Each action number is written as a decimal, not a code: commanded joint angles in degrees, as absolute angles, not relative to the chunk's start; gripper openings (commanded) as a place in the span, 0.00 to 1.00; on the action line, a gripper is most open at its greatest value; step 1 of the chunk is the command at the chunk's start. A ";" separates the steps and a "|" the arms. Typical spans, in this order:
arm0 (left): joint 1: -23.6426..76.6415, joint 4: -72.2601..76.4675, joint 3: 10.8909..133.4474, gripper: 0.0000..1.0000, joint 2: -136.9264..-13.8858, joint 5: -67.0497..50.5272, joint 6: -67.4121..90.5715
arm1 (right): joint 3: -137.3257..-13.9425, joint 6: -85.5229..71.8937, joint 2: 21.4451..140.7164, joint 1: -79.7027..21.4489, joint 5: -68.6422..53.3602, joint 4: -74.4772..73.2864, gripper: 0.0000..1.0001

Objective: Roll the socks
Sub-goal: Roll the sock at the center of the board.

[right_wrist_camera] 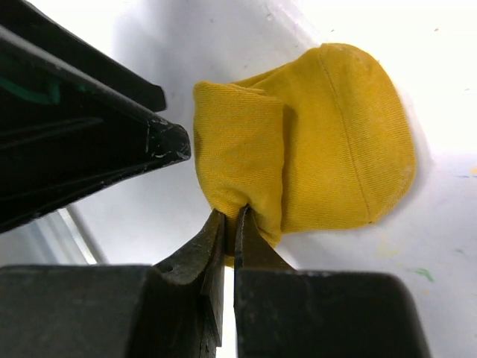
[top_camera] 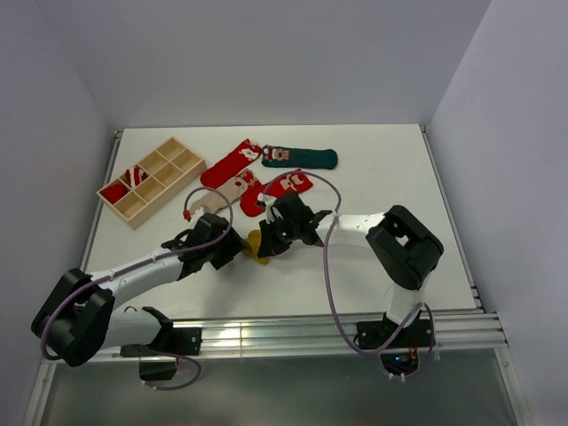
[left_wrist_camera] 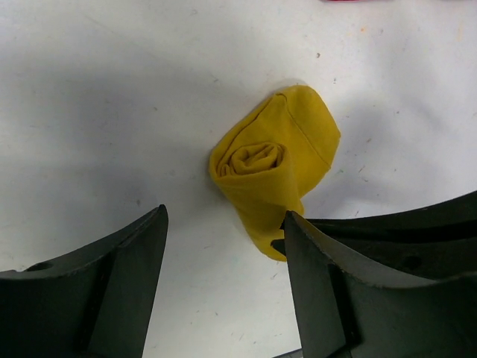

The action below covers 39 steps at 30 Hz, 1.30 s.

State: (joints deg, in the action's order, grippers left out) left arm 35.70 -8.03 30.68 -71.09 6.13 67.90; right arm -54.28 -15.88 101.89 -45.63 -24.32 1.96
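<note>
I should move my left gripper's open fingers around the roll (left_wrist_camera: pixel 261 192) and pinch it before I roll further, because the yellow sock's coiled end (left_wrist_camera: pixel 255 159) lies off-centre from those fingers.
A mustard yellow sock (top_camera: pixel 258 247) lies on the table between the two grippers, partly rolled; its coiled end faces the left wrist camera (left_wrist_camera: pixel 257 158). My right gripper (right_wrist_camera: pixel 231 215) is shut on a fold at the edge of the yellow sock (right_wrist_camera: pixel 313 142). My left gripper (left_wrist_camera: pixel 223 224) is open and empty, its jaws wide apart just short of the roll, its right finger (left_wrist_camera: pixel 328 268) beside the sock's end. Farther back lie red socks (top_camera: pixel 231 161), a dark green sock (top_camera: pixel 302 157) and a beige sock (top_camera: pixel 232 188).
A wooden compartment tray (top_camera: pixel 151 180) stands at the back left with a red-and-white sock (top_camera: pixel 133 176) in one compartment. The table's raised edges run along both sides. An aluminium rail (top_camera: pixel 311 333) runs along the near edge by the arm bases.
</note>
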 commanded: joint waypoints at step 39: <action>41.48 3.16 38.41 0.30 -93.16 3.25 63.90 | -44.21 -38.76 104.86 -39.02 -33.24 8.35 0.00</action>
State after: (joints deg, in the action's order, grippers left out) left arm 40.16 5.19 38.63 -90.61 5.32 66.08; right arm -47.29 -39.22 105.21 -38.04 -40.05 12.60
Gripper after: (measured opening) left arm 0.336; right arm 0.045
